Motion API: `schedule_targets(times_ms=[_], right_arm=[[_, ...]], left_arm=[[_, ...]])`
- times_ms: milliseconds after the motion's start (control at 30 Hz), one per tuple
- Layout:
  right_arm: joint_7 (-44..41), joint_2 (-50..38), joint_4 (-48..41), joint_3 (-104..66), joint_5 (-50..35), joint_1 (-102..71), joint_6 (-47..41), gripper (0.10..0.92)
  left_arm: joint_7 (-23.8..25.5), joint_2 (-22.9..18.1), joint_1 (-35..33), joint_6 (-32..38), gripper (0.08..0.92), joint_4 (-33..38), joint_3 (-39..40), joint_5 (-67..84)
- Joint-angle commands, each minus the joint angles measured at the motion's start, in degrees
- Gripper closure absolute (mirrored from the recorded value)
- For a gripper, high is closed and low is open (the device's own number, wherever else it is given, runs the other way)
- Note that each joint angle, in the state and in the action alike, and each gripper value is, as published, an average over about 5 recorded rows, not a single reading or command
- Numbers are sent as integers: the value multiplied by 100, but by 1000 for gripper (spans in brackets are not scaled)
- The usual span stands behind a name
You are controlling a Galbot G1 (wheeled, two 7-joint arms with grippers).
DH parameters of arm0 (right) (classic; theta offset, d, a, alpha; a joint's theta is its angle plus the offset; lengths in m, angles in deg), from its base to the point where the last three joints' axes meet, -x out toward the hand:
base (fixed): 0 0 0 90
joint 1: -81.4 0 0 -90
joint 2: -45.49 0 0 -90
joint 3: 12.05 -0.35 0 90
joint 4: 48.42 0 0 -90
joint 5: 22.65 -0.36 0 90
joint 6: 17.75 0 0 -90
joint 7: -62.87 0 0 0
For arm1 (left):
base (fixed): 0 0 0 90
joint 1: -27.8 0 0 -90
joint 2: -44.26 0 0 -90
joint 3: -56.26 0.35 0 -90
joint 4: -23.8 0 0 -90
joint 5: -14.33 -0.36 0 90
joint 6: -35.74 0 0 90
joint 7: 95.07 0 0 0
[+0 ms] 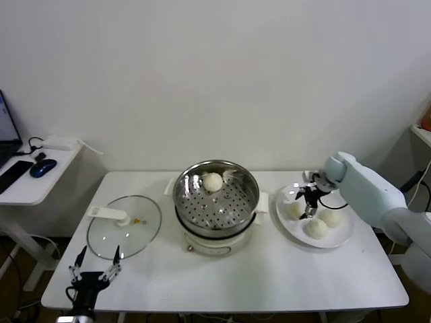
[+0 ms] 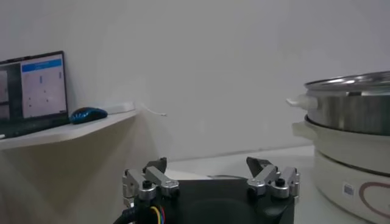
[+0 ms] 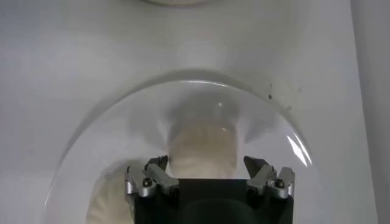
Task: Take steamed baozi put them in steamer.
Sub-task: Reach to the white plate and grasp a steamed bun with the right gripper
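Note:
I expect the baozi between my right gripper's fingers to come up by itself when I lift it, because a part of the plate can be seen between the baozi.
The steamer stands mid-table with one baozi at the back of its perforated basket. Three more baozi lie on a white plate to its right. My right gripper hangs open over the plate, pointing down at the baozi nearest the steamer. In the right wrist view that baozi lies between the spread fingers of the right gripper, and another baozi shows beside it. My left gripper is parked open at the table's front left corner, holding nothing.
A glass lid with a white handle lies flat to the left of the steamer. A side desk at far left holds a laptop and a blue mouse. The left wrist view shows the steamer to one side of the left gripper.

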Motion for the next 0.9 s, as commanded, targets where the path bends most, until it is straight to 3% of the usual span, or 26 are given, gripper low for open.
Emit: schedule_targets(times_ms=[33,567,900], right_arm=[[-3,187,-190,-163,156,-65,-6,203],[-73,260,-332,-315,381,-79,-4,213],[-99,244,-291,-352,444,-95,-11,335]], left_arm=[[-1,-4,14,2,177,-26,2,-5],[-2,11,41,-7,177,-55,-3,-7],[-3,2,26,-2,177,-37,-1,-12]])
